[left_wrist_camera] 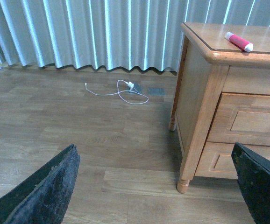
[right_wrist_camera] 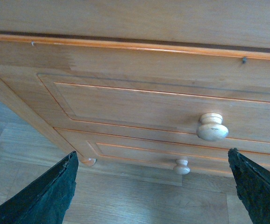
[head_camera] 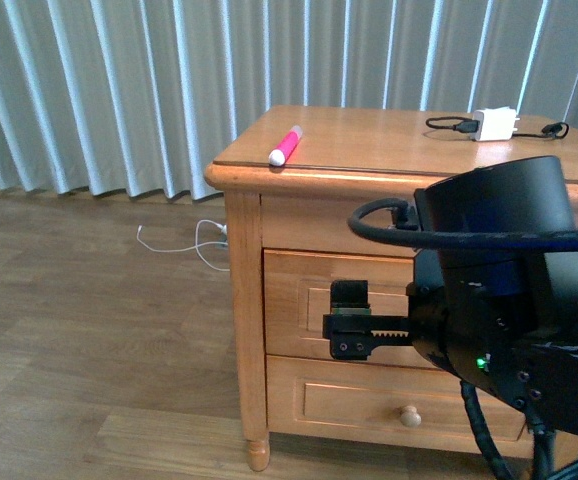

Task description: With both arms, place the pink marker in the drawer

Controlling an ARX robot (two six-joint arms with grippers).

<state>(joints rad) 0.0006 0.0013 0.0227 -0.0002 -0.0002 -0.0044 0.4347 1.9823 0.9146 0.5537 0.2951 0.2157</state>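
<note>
My gripper is going to pull the knob, and the top drawer (left_wrist_camera: 254,119) will then slide straight out alone because a straight seam (left_wrist_camera: 247,144) separates it from the lower drawer.
The pink marker (head_camera: 285,146) lies on the cabinet top near its front left corner, white cap toward the edge; the left wrist view also shows the marker (left_wrist_camera: 238,41). The top drawer (head_camera: 294,300) is shut. My right gripper (head_camera: 353,322) is open just in front of that drawer front. In the right wrist view the drawer (right_wrist_camera: 139,102) and its round knob (right_wrist_camera: 212,127) lie ahead of the open right gripper (right_wrist_camera: 153,191), with nothing between the fingers. My left gripper (left_wrist_camera: 156,186) hangs open and empty over the floor, left of the cabinet.
A white charger (head_camera: 496,124) with a black cable lies at the back right of the cabinet top. The lower drawer (head_camera: 359,398) has its own knob (head_camera: 409,415). A white cable (head_camera: 194,240) lies on the wood floor by the curtain (head_camera: 119,90).
</note>
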